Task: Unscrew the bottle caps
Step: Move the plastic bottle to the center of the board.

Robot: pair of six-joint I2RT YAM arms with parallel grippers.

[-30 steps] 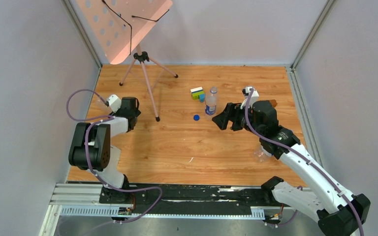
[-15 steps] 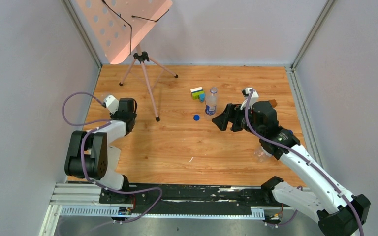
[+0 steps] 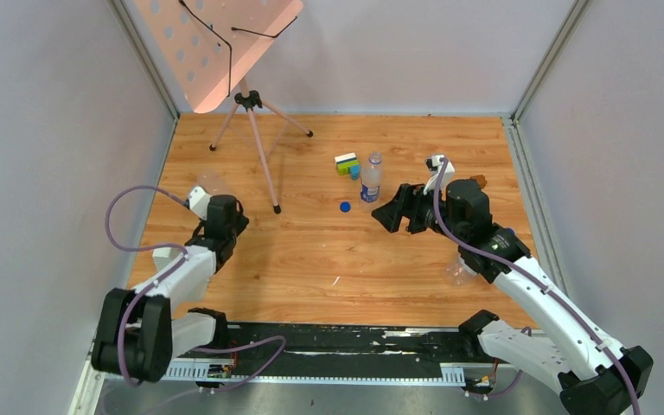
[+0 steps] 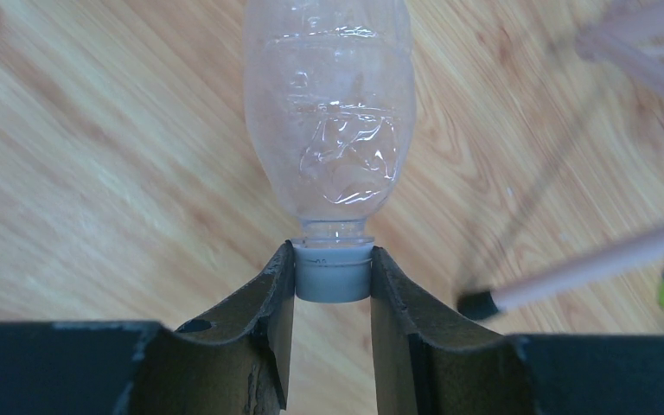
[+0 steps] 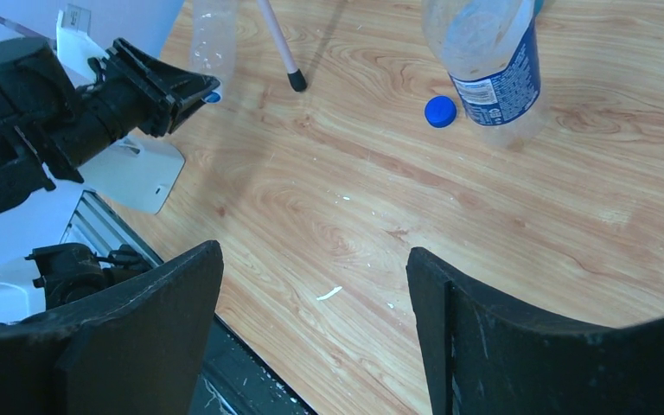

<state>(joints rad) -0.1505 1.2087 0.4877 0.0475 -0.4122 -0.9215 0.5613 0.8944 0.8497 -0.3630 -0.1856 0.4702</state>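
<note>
My left gripper pinches the clear bottle's cap (image 4: 333, 273), so I should keep moving it toward the open wood in the middle of the table (image 3: 296, 249) until my right gripper can reach the bottle.
A clear unlabelled bottle (image 4: 328, 112) is held just above the wooden table with its neck toward my left gripper (image 4: 333, 259). That gripper is shut on the bottle's whitish cap (image 4: 333, 278), one finger on each side. In the top view this bottle (image 3: 213, 183) is a faint shape just beyond the left gripper (image 3: 219, 201). A blue-labelled bottle (image 3: 370, 180) stands mid-table with a loose blue cap (image 3: 344, 207) beside it. My right gripper (image 3: 386, 214) hovers open to its right, holding nothing. The right wrist view shows the same bottle (image 5: 488, 60) and cap (image 5: 439, 111).
A pink music stand's tripod (image 3: 251, 130) stands at the back left, one foot (image 3: 277, 208) near the left gripper. A toy block cluster (image 3: 347, 164) sits behind the labelled bottle and a brown cube (image 3: 481, 181) at far right. Another clear bottle (image 3: 457, 271) lies under the right arm.
The left gripper has shut on the whitish cap. The left arm's elbow has dropped toward the near left and its wrist came slightly nearer. The right arm has barely moved.
</note>
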